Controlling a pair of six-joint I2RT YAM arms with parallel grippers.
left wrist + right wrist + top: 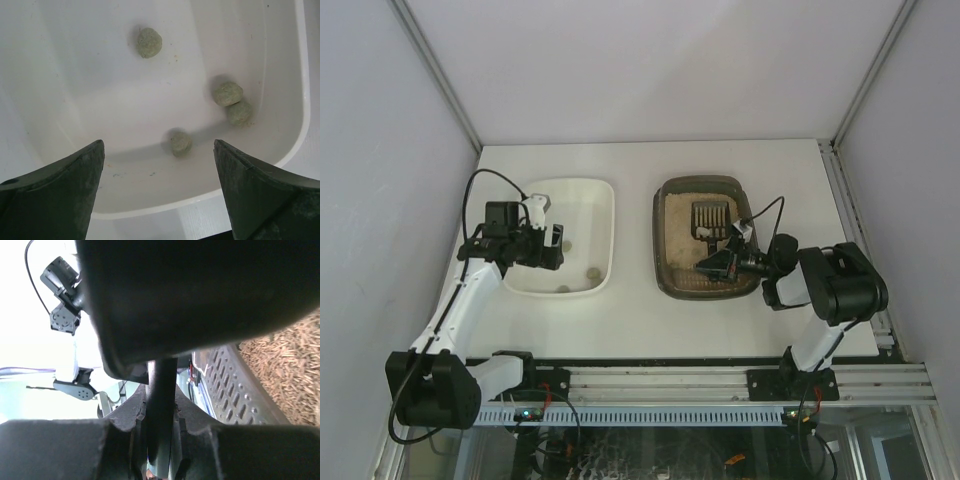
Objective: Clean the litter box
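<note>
The robot's left gripper is hanging over the white tray (578,222) where the scoop has to tip its clump, so next the left gripper moves left to the tray's left edge.
The dark brown litter box (661,235) with pale sand sits right of centre. The black slotted scoop (711,214) is held up above the sand, carrying a clump. My right gripper (718,262) is over the box's near end, shut on the scoop's handle (161,390). The slotted blade (235,390) and the sand (290,365) show in the right wrist view. My left gripper (553,248) is open and empty over the white tray (611,230). In the left wrist view the left gripper (159,147) hangs above several greenish clumps, one of them (180,142) just below the jaws.
The white tray's near rim (165,205) lies under the left fingers. Other clumps (149,42) (229,93) lie further in. White walls close the table on three sides. A metal rail (720,385) runs along the near edge.
</note>
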